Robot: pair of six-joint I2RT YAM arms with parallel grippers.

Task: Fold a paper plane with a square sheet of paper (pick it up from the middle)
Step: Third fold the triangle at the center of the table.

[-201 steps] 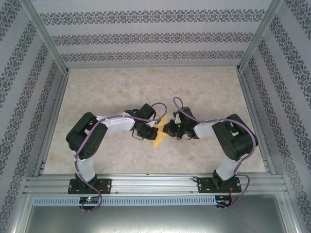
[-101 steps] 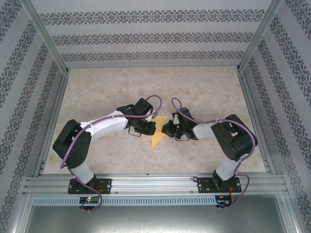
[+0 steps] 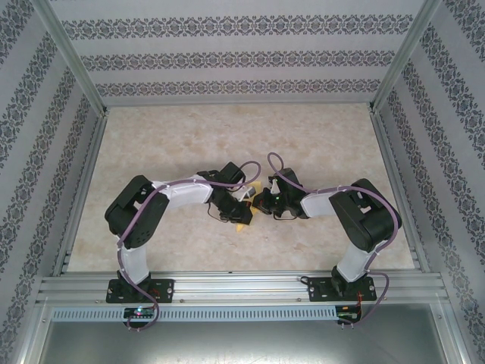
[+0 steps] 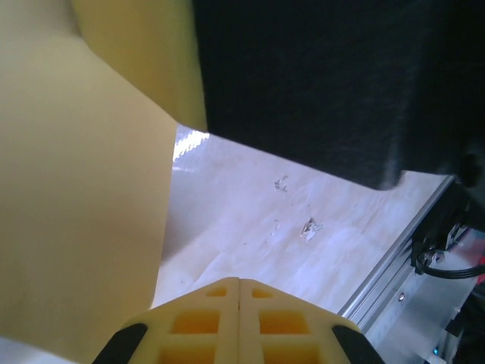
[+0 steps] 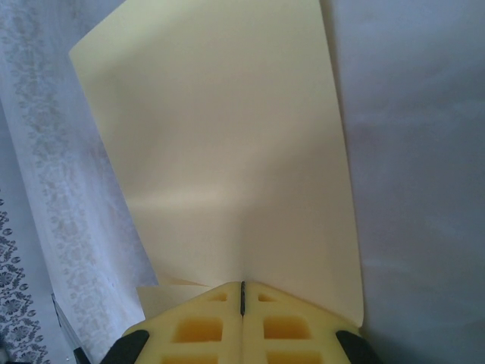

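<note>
The fingers of my left gripper are past the paper's edge [image 4: 162, 246], close under my right gripper, so my left gripper should move back and press down on the paper's loose end [image 3: 240, 227].
The square sheet of paper [image 5: 227, 152] is yellow and folded, and it rises as a broad panel from my right gripper [image 5: 242, 287], which is shut on its lower edge. From above, small yellow bits of the paper [image 3: 244, 223] peek out between the two wrists near the table's middle. My left gripper [image 4: 239, 280] is shut with nothing between its tips. The paper [image 4: 76, 189] hangs close on its left, and the right arm's dark body [image 4: 341, 76] looms above it. In the top view the left gripper [image 3: 242, 208] and right gripper [image 3: 259, 203] nearly meet.
The pale marbled tabletop [image 3: 189, 144] stretches behind and beside the arms. An aluminium rail [image 3: 242, 284] runs along the near edge and also shows in the left wrist view as a rail [image 4: 394, 265]. Patterned walls enclose three sides.
The left arm reached out, then drew back, and its gripper now sits over the paper, covering most of it. The right arm has stayed put.
</note>
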